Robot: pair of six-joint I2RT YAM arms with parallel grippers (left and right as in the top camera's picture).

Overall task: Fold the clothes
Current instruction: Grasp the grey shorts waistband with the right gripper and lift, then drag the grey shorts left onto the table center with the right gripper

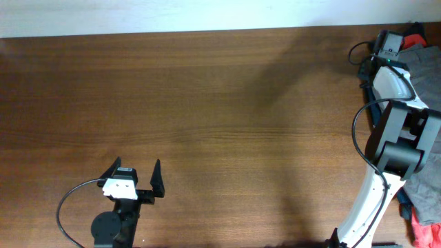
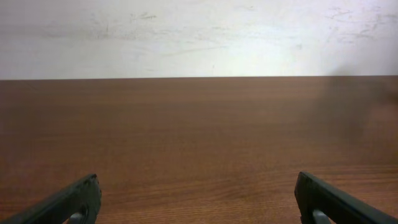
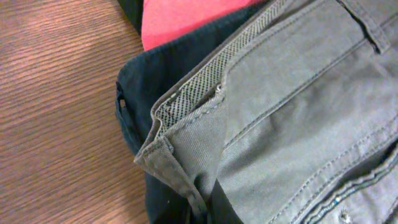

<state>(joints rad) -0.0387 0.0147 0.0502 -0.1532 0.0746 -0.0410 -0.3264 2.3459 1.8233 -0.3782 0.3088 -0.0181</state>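
Note:
My right gripper's fingers hold the waistband edge (image 3: 166, 148), free of the navy garment, so I'll keep pulling the shorts across the open wood (image 1: 213, 131) until they lie spread there.
The grey-olive shorts (image 3: 298, 112) fill the right wrist view, with waistband, mesh lining and stitched seams showing. They lie on a clothes pile at the table's far right edge (image 1: 428, 69). My right gripper (image 3: 208, 214) is down at that pile (image 1: 383, 43). Its dark fingers look closed on a raised fold of the shorts' waistband edge. My left gripper (image 1: 134, 176) is open and empty near the front left of the table, with only bare wood between its fingers (image 2: 196, 186).
A dark navy garment (image 3: 134, 93) lies under the shorts and a red garment (image 3: 180, 15) behind it. More clothes are heaped at the front right edge (image 1: 424, 189). The brown wooden table (image 1: 207, 103) ends at a white wall at the back.

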